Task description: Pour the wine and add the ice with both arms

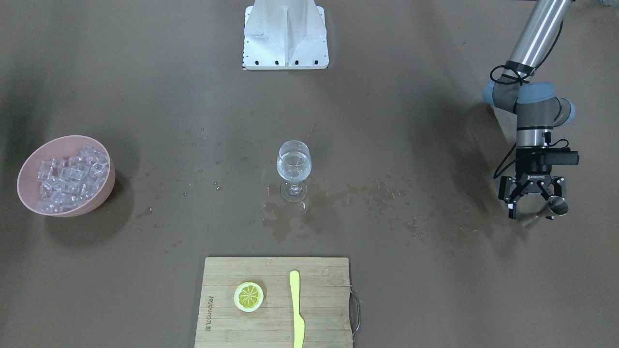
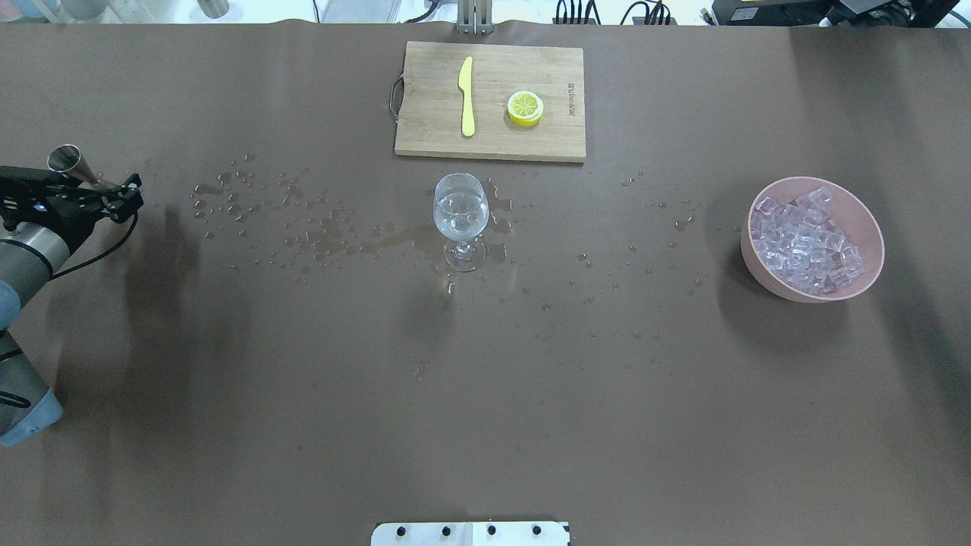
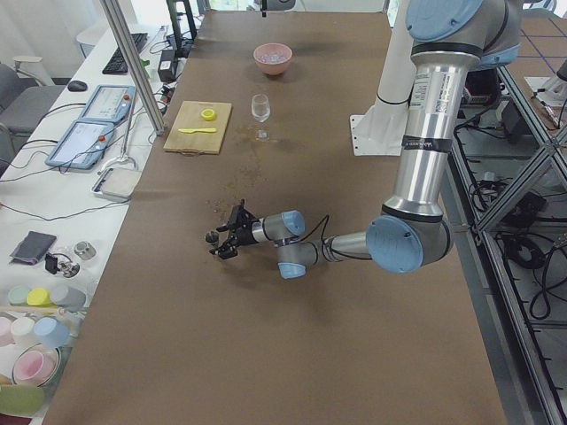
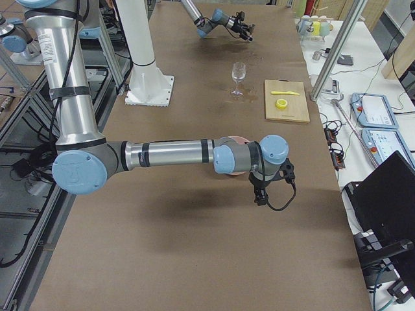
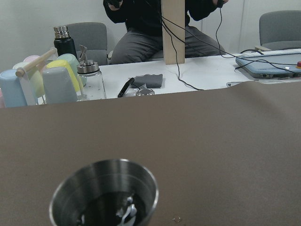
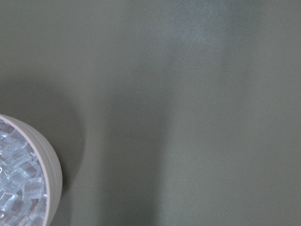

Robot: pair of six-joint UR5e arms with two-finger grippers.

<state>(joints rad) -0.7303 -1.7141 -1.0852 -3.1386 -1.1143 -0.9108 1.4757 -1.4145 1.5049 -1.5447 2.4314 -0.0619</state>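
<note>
I expect clear wine to stream out once I tip the steel jigger [image 1: 544, 212] over the wine glass, since bright glints [image 5: 127, 212] waver inside the jigger.
A wine glass [image 1: 293, 169] stands mid-table with a little clear wine [image 2: 460, 214] in it. A pink bowl [image 2: 867, 221] full of ice [image 2: 806, 239] sits at the table's right end. Its rim [image 6: 52, 175] and ice [image 6: 16, 190] also show in the right wrist view. My left gripper [image 1: 532, 215] lies low at the table's left end. Its jaws are spread open around an upright steel jigger [image 1: 556, 208], whose cup [image 5: 104, 195] fills the bottom of the left wrist view. My right gripper [image 4: 260, 196] points down beside the bowl; it is wide open.
A wooden cutting board [image 2: 425, 98] at the far edge carries a lemon slice [image 2: 525, 108] and a yellow knife [image 2: 466, 97]. Spilled drops and puddles [image 2: 334, 235] lie around the glass. The white robot base [image 1: 285, 34] is at the near edge.
</note>
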